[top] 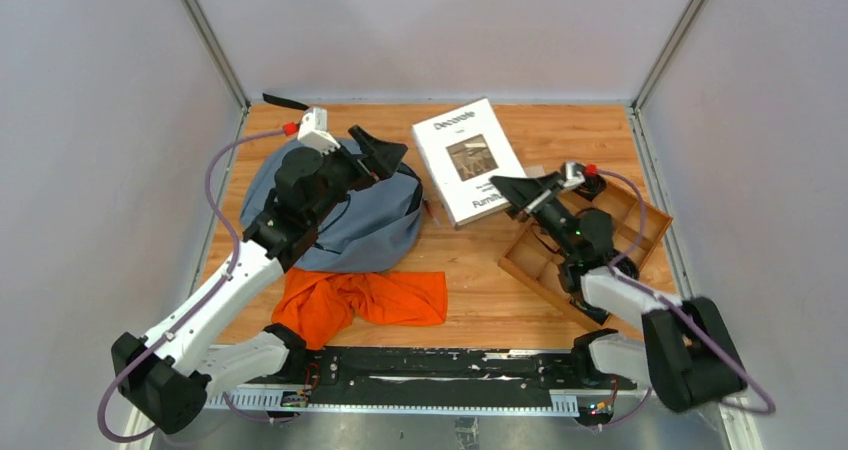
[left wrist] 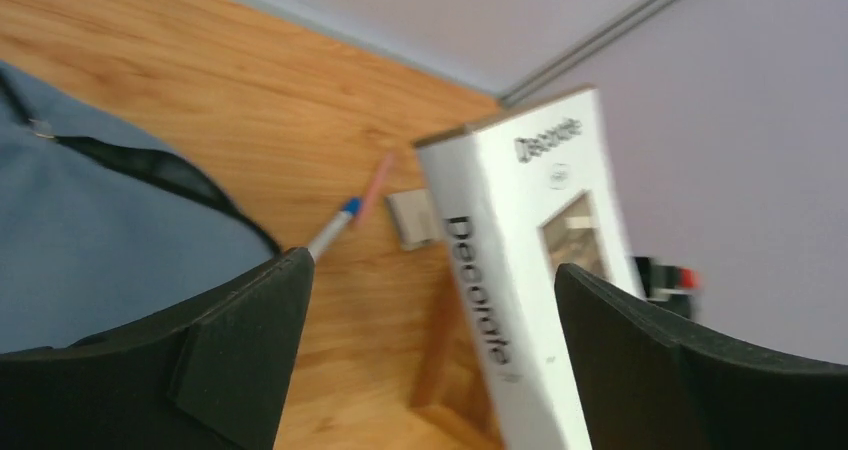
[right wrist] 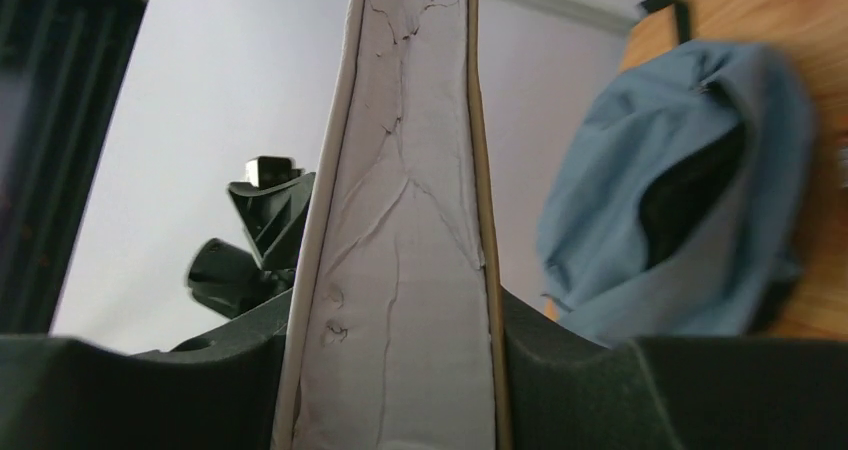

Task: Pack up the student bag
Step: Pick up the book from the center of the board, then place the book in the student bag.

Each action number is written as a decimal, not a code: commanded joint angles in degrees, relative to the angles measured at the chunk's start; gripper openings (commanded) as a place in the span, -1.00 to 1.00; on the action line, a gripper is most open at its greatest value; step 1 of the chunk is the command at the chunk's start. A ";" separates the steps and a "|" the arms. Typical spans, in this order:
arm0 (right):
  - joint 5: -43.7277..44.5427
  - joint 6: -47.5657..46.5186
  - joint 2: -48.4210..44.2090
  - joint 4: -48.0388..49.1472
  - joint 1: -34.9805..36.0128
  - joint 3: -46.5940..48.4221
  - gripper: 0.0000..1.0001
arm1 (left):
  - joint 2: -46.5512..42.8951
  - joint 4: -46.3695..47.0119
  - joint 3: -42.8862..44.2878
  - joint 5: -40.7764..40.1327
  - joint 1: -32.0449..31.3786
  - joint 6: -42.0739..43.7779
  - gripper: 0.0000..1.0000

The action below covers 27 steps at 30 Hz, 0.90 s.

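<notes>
The bag's opening (right wrist: 692, 196) droops and is too narrow for the book. My left gripper should raise the bag's zippered edge (left wrist: 205, 185) first, and then my right gripper will slide the book in.
The student bag (top: 345, 225) is a grey-blue backpack lying on the left half of the table, and its dark mouth (right wrist: 690, 190) gapes in the right wrist view. My left gripper (top: 385, 155) hovers open over the bag's right end with nothing between its fingers (left wrist: 250, 320). A white book titled "Decorate" (top: 468, 160) is tipped up at the middle back. My right gripper (top: 507, 186) is shut on the book's near right edge. In the right wrist view the book's page block (right wrist: 400, 270) fills the gap between the jaws. The left wrist view shows the book's spine (left wrist: 500, 290) blurred.
An orange cloth (top: 365, 300) lies in front of the bag. A wooden compartment tray (top: 640, 225) sits at the right under the right arm. A pen (left wrist: 335, 232) and a small pale wallet (left wrist: 415, 215) lie on the wood between bag and book. Grey walls enclose the table.
</notes>
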 commanded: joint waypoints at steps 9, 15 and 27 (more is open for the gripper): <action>9.84 -45.17 -45.18 -90.38 -19.08 11.02 -0.86 | 25.90 -32.24 18.83 -18.59 -10.66 31.64 1.00; 7.92 -47.42 -44.14 -95.50 -19.19 13.93 -0.86 | 30.90 -28.46 17.59 -22.71 -10.79 29.87 0.82; 3.34 -46.05 -41.51 -90.95 -19.12 11.37 -0.85 | 37.58 -28.22 21.42 -23.27 -10.70 28.31 0.66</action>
